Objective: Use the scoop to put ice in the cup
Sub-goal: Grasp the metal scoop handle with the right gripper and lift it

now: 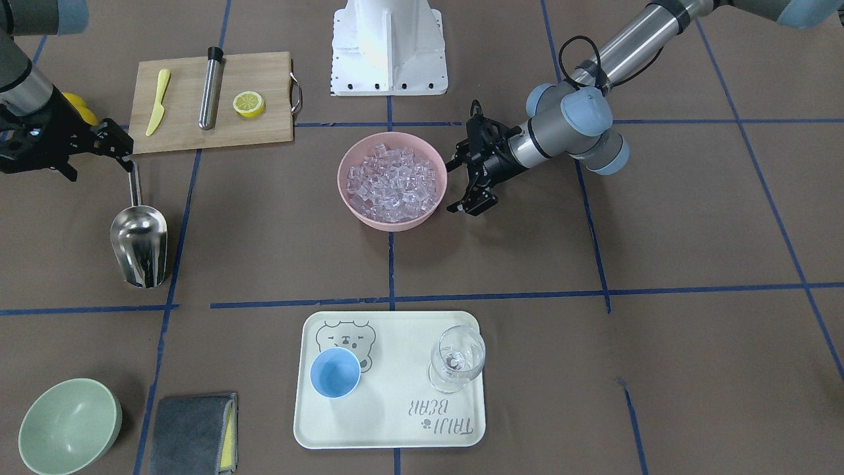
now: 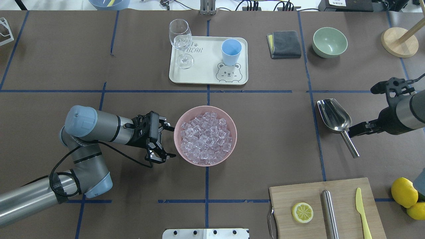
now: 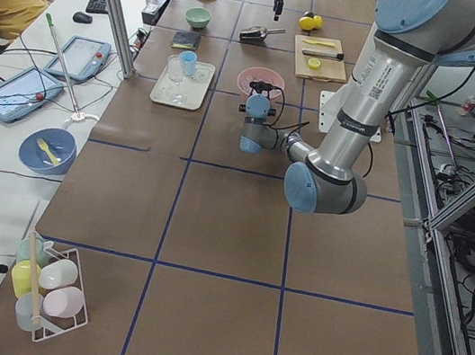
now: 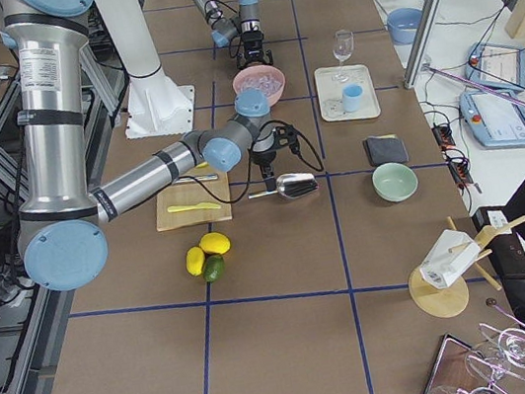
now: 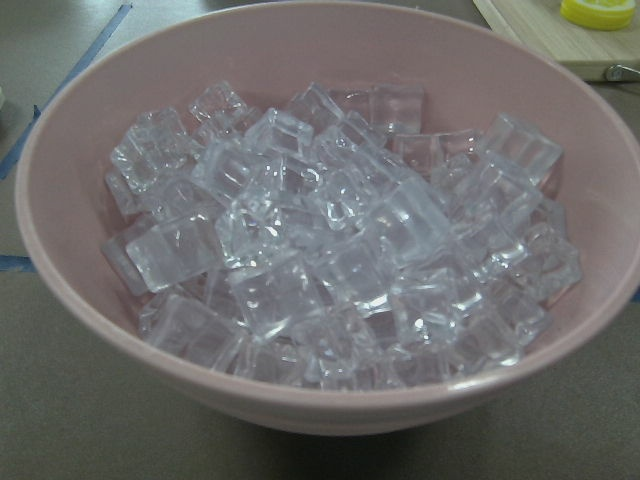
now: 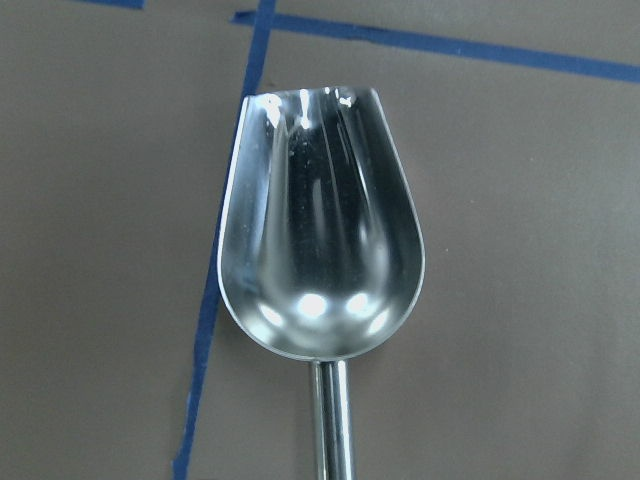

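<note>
My gripper is going to pour, and some ice will spill onto the tray when it does, because the steel scoop's broad opening looks about as wide as the light-blue cup.
The ice fills a pink bowl at the table's middle; the left wrist view shows the cubes close up. My left gripper is open and empty, just beside the bowl's rim. The steel scoop lies on the table, trough empty, as the right wrist view shows. My right gripper is open, raised over the handle end, not holding it. The light-blue cup stands upright and empty on a cream tray.
A clear wine glass shares the tray. A grey cloth and a pale green bowl lie beyond the scoop. A cutting board holds a lemon half, steel tube and yellow knife. Whole lemons sit beside it.
</note>
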`<state>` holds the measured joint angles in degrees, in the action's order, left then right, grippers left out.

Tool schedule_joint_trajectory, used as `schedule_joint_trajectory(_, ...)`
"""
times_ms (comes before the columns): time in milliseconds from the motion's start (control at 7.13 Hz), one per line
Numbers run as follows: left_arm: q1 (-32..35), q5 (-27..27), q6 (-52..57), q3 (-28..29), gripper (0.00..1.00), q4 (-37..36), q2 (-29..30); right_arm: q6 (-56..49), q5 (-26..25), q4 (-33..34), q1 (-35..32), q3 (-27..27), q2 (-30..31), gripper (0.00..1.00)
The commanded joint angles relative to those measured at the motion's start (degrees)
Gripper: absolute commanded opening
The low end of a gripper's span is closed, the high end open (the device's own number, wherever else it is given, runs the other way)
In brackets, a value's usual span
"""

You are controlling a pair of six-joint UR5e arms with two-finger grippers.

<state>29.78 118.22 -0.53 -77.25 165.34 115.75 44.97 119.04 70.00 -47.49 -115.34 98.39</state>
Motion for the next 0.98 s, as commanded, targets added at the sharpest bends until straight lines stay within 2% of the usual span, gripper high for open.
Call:
schedule_joint_trajectory(0,0.0,0.0,0.0,0.0,1.0,0.2,0.0,1.3,-1.4,-7.7,3.4,6.7,0.6,0.98)
schedule_joint_trajectory(421,0.0,0.0,0.0,-0.1,1.0,0.2,0.0,1.8,-2.1,-7.6,6.1,7.4,-0.2,0.82)
schedule_joint_trajectory(701,0.0,0.0,0.0,-0.1,1.0,0.2,0.0,1.7,-4.9,-7.4,8.0,7.2,-0.2,0.72)
schedule_joint_trajectory(841,0.0,0.0,-0.1,-0.1,1.0,0.2,0.0,1.7,-4.9,-7.4,8.2,7.1,-0.1,0.63)
